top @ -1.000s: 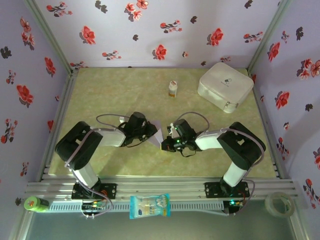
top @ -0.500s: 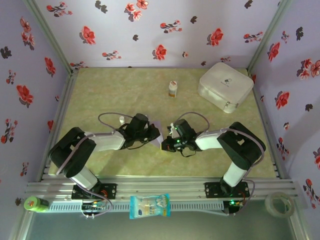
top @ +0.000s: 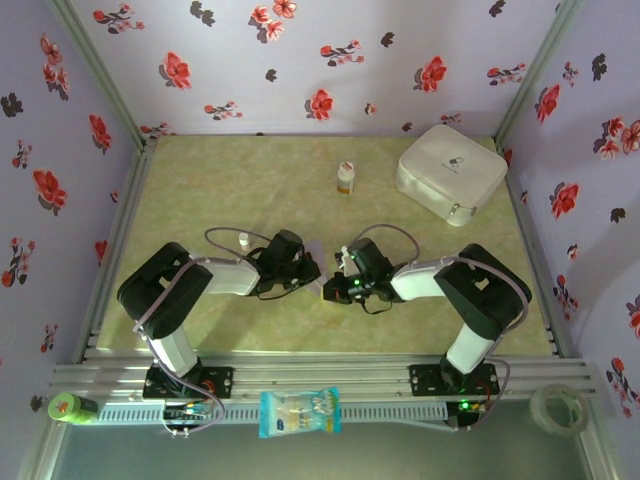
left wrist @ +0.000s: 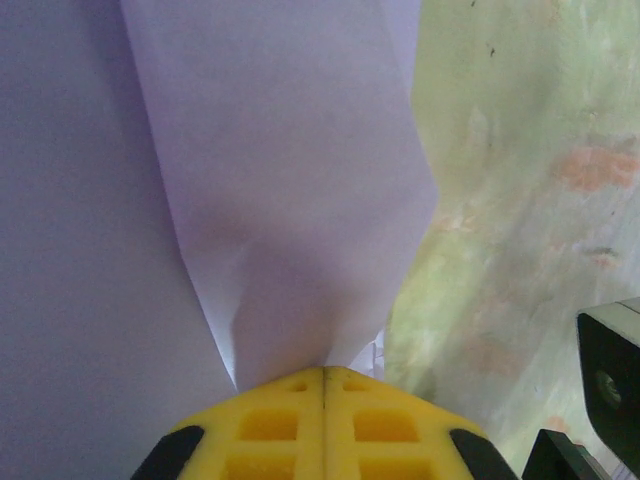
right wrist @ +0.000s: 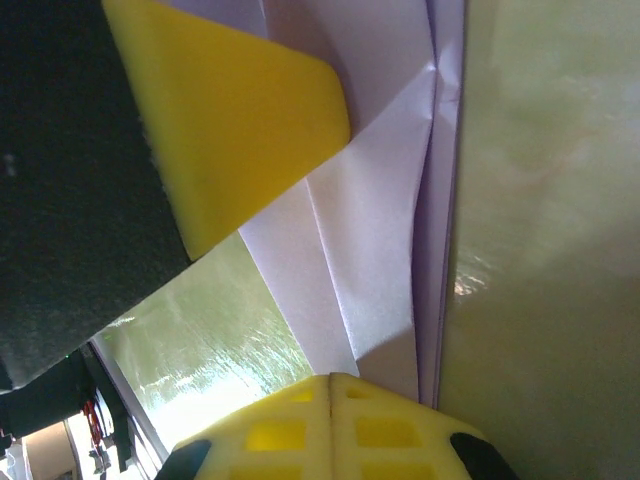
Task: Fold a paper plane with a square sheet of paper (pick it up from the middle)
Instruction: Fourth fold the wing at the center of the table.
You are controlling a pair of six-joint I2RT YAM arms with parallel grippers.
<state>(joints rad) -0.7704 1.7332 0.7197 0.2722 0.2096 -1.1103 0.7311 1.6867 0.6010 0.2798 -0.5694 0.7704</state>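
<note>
The folded edge is kinked (right wrist: pixel 433 72) next to the left gripper's yellow finger and the edge's layers stand open, so the robot's right gripper should go back up and press the crease there (right wrist: pixel 426 165).
The pale lavender sheet of paper (left wrist: pixel 290 170) is folded into several layers with sharp creases (right wrist: pixel 375 230), and it lies low over the green table mid-way between the arms. From above only a sliver of the paper (top: pixel 314 254) shows between the two grippers. My left gripper (left wrist: pixel 323 372) is shut, and the folded paper comes out from its yellow tips. My right gripper (right wrist: pixel 332 378) is shut too, on the paper's opposite end. In the top view the left gripper (top: pixel 306 268) and right gripper (top: pixel 334 289) nearly touch. A yellow finger (right wrist: pixel 235 120) of the left gripper sits on the paper in the right wrist view.
A small white bottle (top: pixel 345 178) stands behind the grippers. The white rounded case (top: pixel 450 172) rests at the back right. A blue-white snack packet (top: pixel 299 411), a green object (top: pixel 70 407) and a tape roll (top: pixel 558 408) lie along the front rail. Floral walls close in three sides.
My left gripper has moved slightly toward the front, and some of the pale paper still shows between it and the right gripper. The right arm has barely moved.
</note>
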